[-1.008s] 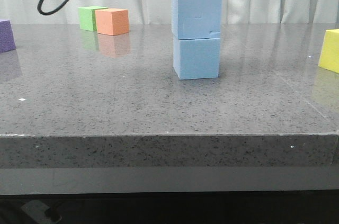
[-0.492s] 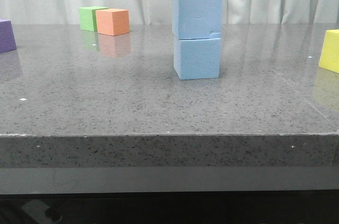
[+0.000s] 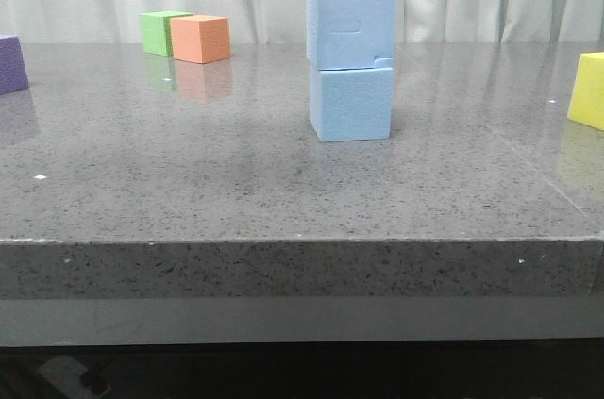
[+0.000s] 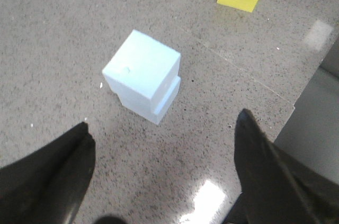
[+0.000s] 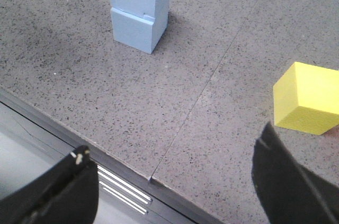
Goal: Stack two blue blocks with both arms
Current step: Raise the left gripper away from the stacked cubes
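Observation:
The notched upper block [image 3: 351, 28] sits squarely on the smooth lower block; my left gripper keeps leaving the stack until it closes empty.
The two blue blocks stand stacked mid-table: the notched upper block [image 3: 350, 26] rests on the smooth lower block [image 3: 351, 105]. The stack also shows in the left wrist view [image 4: 143, 73] and in the right wrist view [image 5: 139, 7]. My left gripper [image 4: 161, 128] is open and empty, high above the table and apart from the stack. My right gripper [image 5: 172, 152] is open and empty, over the table's front edge, well away from the stack. Neither gripper shows in the front view.
A green cube [image 3: 160, 31] and an orange cube [image 3: 200, 38] sit at the back left. A purple cube [image 3: 9, 63] is at the far left edge. A yellow cube [image 3: 589, 90] sits at the right, also in the right wrist view [image 5: 307, 98]. A seam [image 5: 212, 78] crosses the tabletop.
A black cable at the front view's top left has risen out of view. The stacked blocks have not moved.

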